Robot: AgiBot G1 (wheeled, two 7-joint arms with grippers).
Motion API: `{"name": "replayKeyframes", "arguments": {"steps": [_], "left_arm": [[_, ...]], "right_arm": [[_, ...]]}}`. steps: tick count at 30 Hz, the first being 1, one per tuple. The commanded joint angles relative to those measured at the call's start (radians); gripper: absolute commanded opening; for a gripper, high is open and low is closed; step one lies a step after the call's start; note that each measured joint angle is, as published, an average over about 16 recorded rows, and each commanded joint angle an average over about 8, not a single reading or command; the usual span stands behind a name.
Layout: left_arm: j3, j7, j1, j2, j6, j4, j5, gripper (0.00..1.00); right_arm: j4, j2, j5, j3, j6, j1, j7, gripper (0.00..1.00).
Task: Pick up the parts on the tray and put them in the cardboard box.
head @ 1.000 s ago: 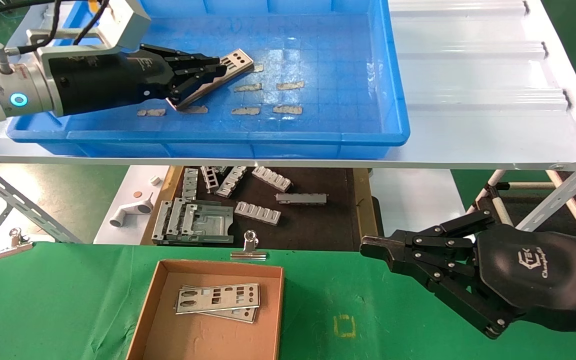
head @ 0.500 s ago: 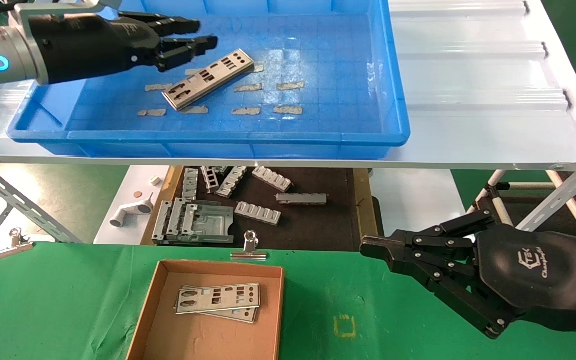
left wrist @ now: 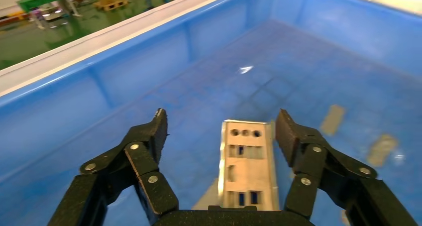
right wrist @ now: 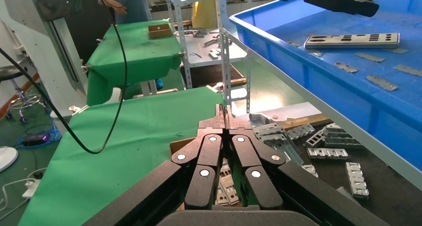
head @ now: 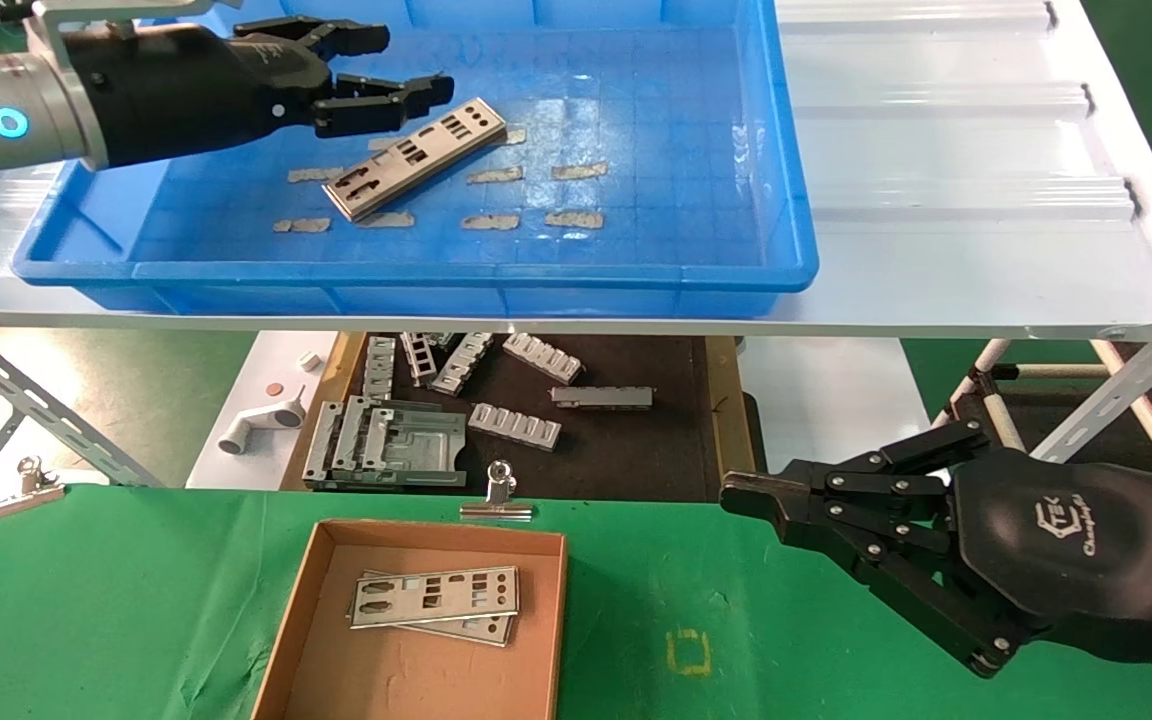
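Observation:
The silver plate's long edge point(left wrist: 272, 161) is close to one finger. Next, my left gripper moves over the plate's middle point(head: 416, 158) and then closes on both long edges first.
One silver punched plate point(head: 414, 158) lies flat on the floor of the blue tray point(head: 696, 270). It also shows in the left wrist view point(left wrist: 247, 161) and the right wrist view point(right wrist: 352, 40). My left gripper point(head: 404, 68) is open and empty, hovering just above the plate's far end, with the plate between the fingers point(left wrist: 153, 131) in the left wrist view. Two plates point(head: 436, 598) lie stacked in the cardboard box point(head: 306, 600) on the green cloth. My right gripper point(head: 741, 495) is shut and empty, parked at the right above the cloth.
The tray rests on a white ridged shelf point(head: 946, 150). Grey ribbed brackets point(head: 516, 425) lie on a dark mat below it. A silver binder clip point(head: 499, 495) sits at the box's far edge, another clip point(head: 28, 487) at the left. Grey tape bits point(head: 576, 218) dot the tray floor.
My left gripper let go of the plate and rose; the plate now lies flat in the tray. The gripper then shifted slightly right over the plate. The right arm has not moved.

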Motion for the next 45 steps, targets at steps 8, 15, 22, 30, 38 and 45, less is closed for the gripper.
{"name": "replayKeyframes", "arguments": {"steps": [8,15,22,30,38,45], "left_arm": [[0.020,-0.013,0.004,-0.010,0.056,-0.008,0.029,1.00],[0.032,-0.008,0.006,-0.010,0.066,-0.014,0.046,0.63],[0.035,-0.003,0.012,-0.001,0.047,-0.015,0.051,0.00],[0.037,0.003,0.018,0.007,0.025,-0.015,0.053,0.00],[0.039,0.007,0.020,0.009,0.013,-0.016,0.056,0.00],[0.038,0.007,0.020,0.011,0.013,-0.016,0.055,0.00]], "right_arm": [[0.000,0.000,0.000,0.000,0.000,0.000,0.000,0.00],[0.000,0.000,0.000,0.000,0.000,0.000,0.000,0.00],[0.000,0.000,0.000,0.000,0.000,0.000,0.000,0.00],[0.000,0.000,0.000,0.000,0.000,0.000,0.000,0.00],[0.000,0.000,0.000,0.000,0.000,0.000,0.000,0.00],[0.000,0.000,0.000,0.000,0.000,0.000,0.000,0.00]]}}
